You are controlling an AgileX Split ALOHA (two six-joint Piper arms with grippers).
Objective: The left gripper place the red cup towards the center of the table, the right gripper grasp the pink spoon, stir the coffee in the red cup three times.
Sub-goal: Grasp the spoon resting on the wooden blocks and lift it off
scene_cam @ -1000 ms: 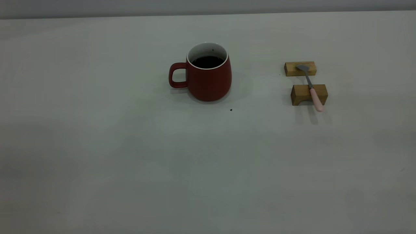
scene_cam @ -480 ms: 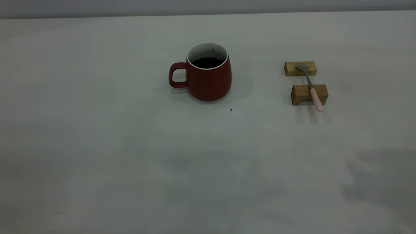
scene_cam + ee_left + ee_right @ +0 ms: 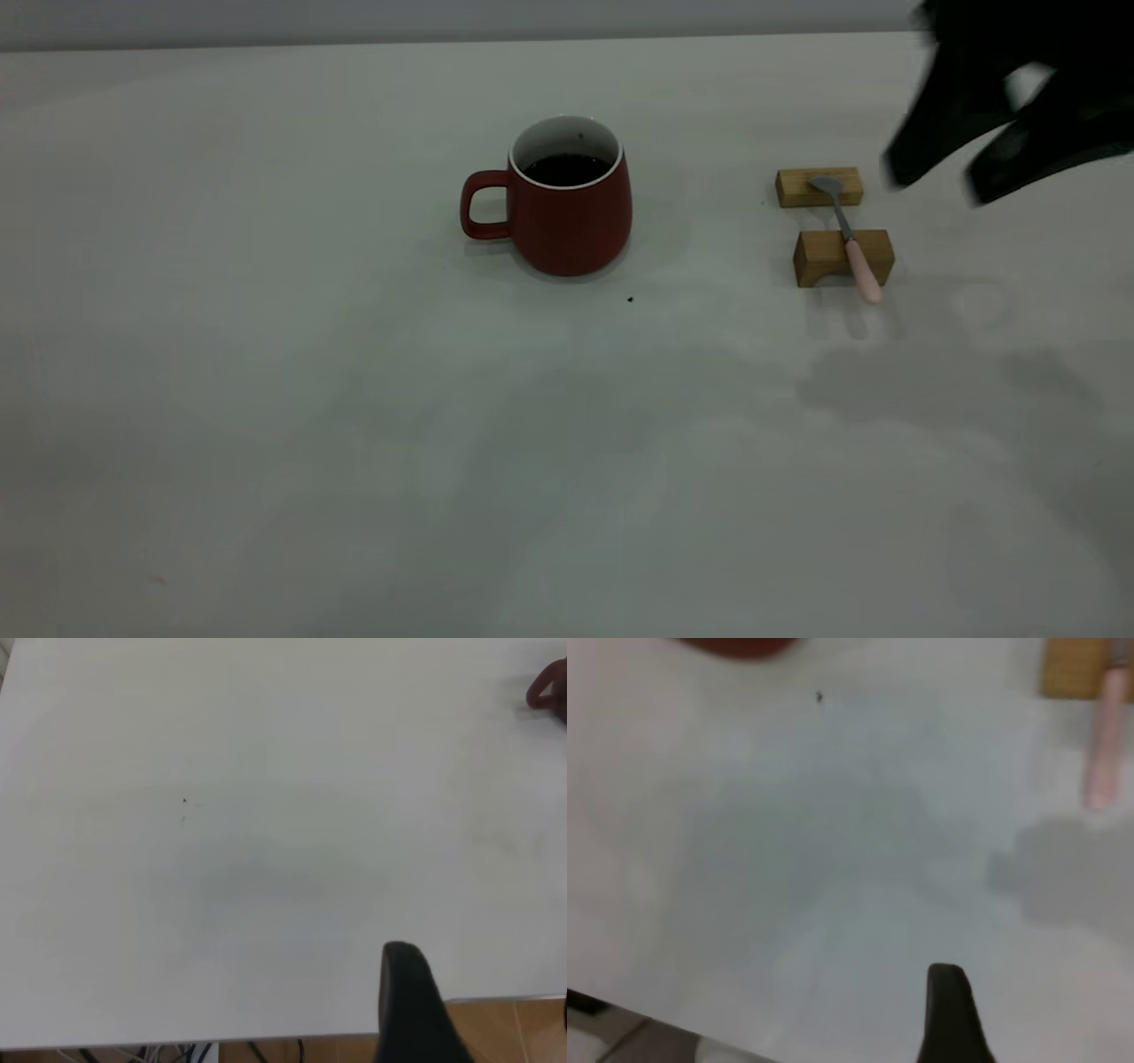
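I keep lowering my right gripper with open fingers and then close them around the pink spoon's handle [image 3: 869,288], because it sticks out free past the front wooden block.
The red cup [image 3: 567,213] stands upright near the middle of the table [image 3: 354,425], handle to the left, with dark coffee [image 3: 567,168] inside. To its right the pink spoon [image 3: 849,239] lies across two wooden blocks, its pink handle toward the front. My right gripper [image 3: 937,182] hangs open in the air just right of the spoon, touching nothing. Its wrist view shows one black finger [image 3: 948,1014], the spoon's handle [image 3: 1106,744] and the cup's base [image 3: 735,645]. My left gripper [image 3: 483,992] is open over the table's edge, far from the cup [image 3: 554,691].
Two tan wooden blocks [image 3: 819,187] [image 3: 842,257] carry the spoon; one of them [image 3: 1074,669] also shows in the right wrist view. A tiny dark speck [image 3: 630,299] lies in front of the cup. The table's edge and brown floor [image 3: 505,1028] are beside the left gripper.
My right gripper has come into the exterior view at the top right, and its shadow has spread over the table's right side. Cup and spoon have not moved.
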